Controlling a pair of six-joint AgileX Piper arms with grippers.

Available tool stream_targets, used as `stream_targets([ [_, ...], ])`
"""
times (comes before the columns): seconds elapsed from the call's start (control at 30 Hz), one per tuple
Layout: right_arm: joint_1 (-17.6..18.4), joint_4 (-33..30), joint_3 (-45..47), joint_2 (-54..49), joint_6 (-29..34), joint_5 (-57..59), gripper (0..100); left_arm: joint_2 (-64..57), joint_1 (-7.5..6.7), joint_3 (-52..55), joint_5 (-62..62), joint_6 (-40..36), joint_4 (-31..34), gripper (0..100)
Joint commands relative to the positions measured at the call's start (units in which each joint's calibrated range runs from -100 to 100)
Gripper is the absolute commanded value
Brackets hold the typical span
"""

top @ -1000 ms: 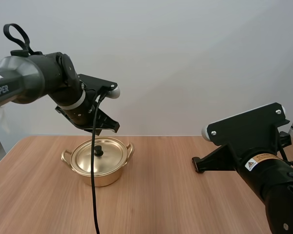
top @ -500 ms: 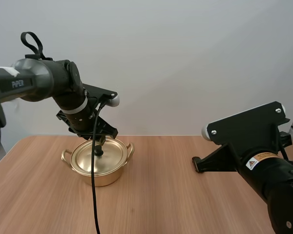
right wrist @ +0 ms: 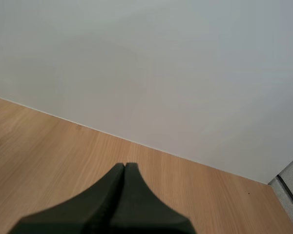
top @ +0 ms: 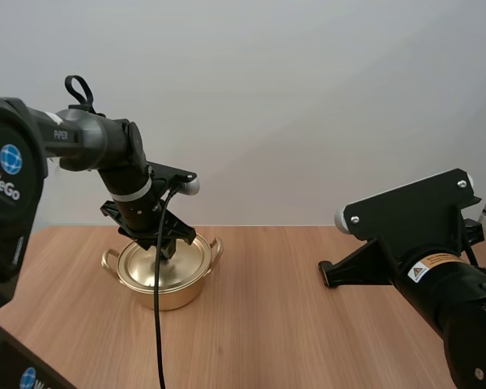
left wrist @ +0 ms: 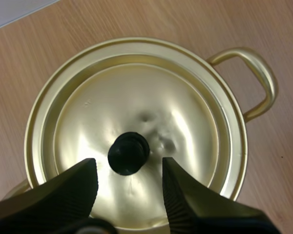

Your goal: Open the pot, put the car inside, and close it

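The lid's round rim (top: 188,284) is unbroken above the handles. The lid will come off in one piece and leave the pot behind when I lift it.
A golden pot (top: 164,266) with two loop handles stands on the wooden table, its lid (left wrist: 136,136) seated on it. The lid's black knob (left wrist: 129,153) lies between the tips of my left gripper (left wrist: 129,173), which is open, its fingers (left wrist: 83,183) on either side of the knob and apart from it. In the high view the left gripper (top: 168,243) hangs just over the lid's middle. My right gripper (right wrist: 124,170) is shut on nothing, its fingers pressed into one dark wedge over bare table. In the high view it (top: 330,274) rests low at the right.
The table (top: 267,324) meets a plain white wall at its back edge. Bare wood lies between the pot and the right arm.
My left arm has come down and slightly right, bringing the open gripper from above the pot to the lid's knob. The right arm has stayed still.
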Motion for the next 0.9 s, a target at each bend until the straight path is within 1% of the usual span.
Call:
stream_targets([
  [0.0,-0.1,0.0,0.0,-0.1,0.0,0.0,0,0.3,0.04,0.0,-0.7,0.1,0.1,69],
  [0.23,-0.1,0.0,0.0,-0.1,0.0,0.3,0,2.0,0.04,0.3,-2.3,1.3,0.0,68],
  [0.3,-0.1,0.0,0.0,-0.1,0.0,0.3,0,2.6,0.04,0.3,-2.3,1.8,-0.4,64],
  [0.33,-0.1,0.0,0.0,-0.1,0.0,0.3,0,2.9,0.04,0.3,-2.5,1.9,-0.9,56],
  [0.4,-0.1,0.0,0.0,-0.1,0.0,0.3,0,3.1,0.04,0.3,-2.7,2.9,-1.8,34],
  [0.43,-0.1,0.0,0.0,-0.1,0.0,0.3,0,3.1,0.04,0.3,-2.8,3.4,-2.1,18],
  [0.47,-0.1,0.0,0.0,-0.1,0.0,0.3,0,3.1,0.04,0.3,-3.1,3.5,-2.3,0],
  [0.67,-0.1,0.0,0.0,-0.1,0.0,0.3,0,2.1,0.04,0.3,-4.3,3.6,-2.4,0],
  [0.77,-0.1,0.0,0.0,-0.1,0.0,0.3,0,-1.0,0.04,0.2,-6.7,3.6,-2.6,0],
  [0.87,-0.1,1.1,0.0,-0.1,-0.9,0.7,0,-6.8,0.04,-1.1,-8.4,3.6,-3.6,0],
])
